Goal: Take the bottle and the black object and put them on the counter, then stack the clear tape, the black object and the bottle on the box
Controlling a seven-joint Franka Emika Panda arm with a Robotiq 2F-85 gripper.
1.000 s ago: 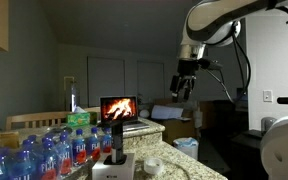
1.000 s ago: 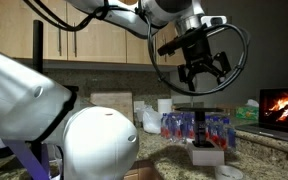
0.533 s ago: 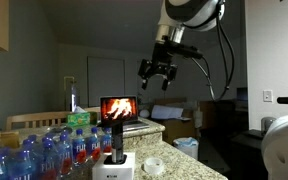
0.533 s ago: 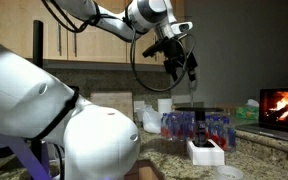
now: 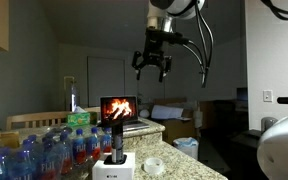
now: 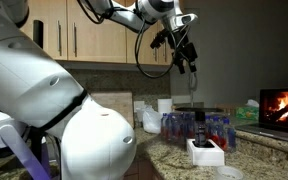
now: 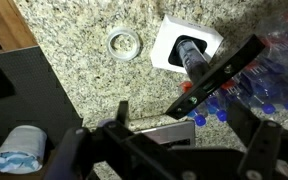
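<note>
My gripper needs to turn and center its open fingers above the bottle's top (image 6: 200,115) before lowering, because they hang crooked and off to one side of the dark bottle (image 6: 200,132).
The white box (image 5: 112,169) (image 6: 207,153) (image 7: 177,40) sits on the granite counter. A slim dark bottle (image 5: 114,128) (image 6: 199,128) (image 7: 191,52) stands upright on it, with a black spirit level lying across its top. Beside the box, the clear tape (image 5: 153,164) (image 6: 227,173) (image 7: 123,44) lies flat on the counter. My gripper (image 5: 151,66) (image 6: 185,57) (image 7: 180,106) hangs high above the counter, open and empty, well clear of everything.
Packs of clear water bottles (image 5: 39,152) (image 6: 194,124) (image 7: 256,88) crowd the counter beside the box. A green tissue box (image 5: 78,119) stands behind them. A small waste bin with a blue-and-white liner stands below the counter edge. A screen showing a fire (image 5: 118,107) glows in the background.
The arm has swung sideways and slightly upward, carrying the gripper closer to over the box. The jaws stayed open; nothing on the counter moved.
</note>
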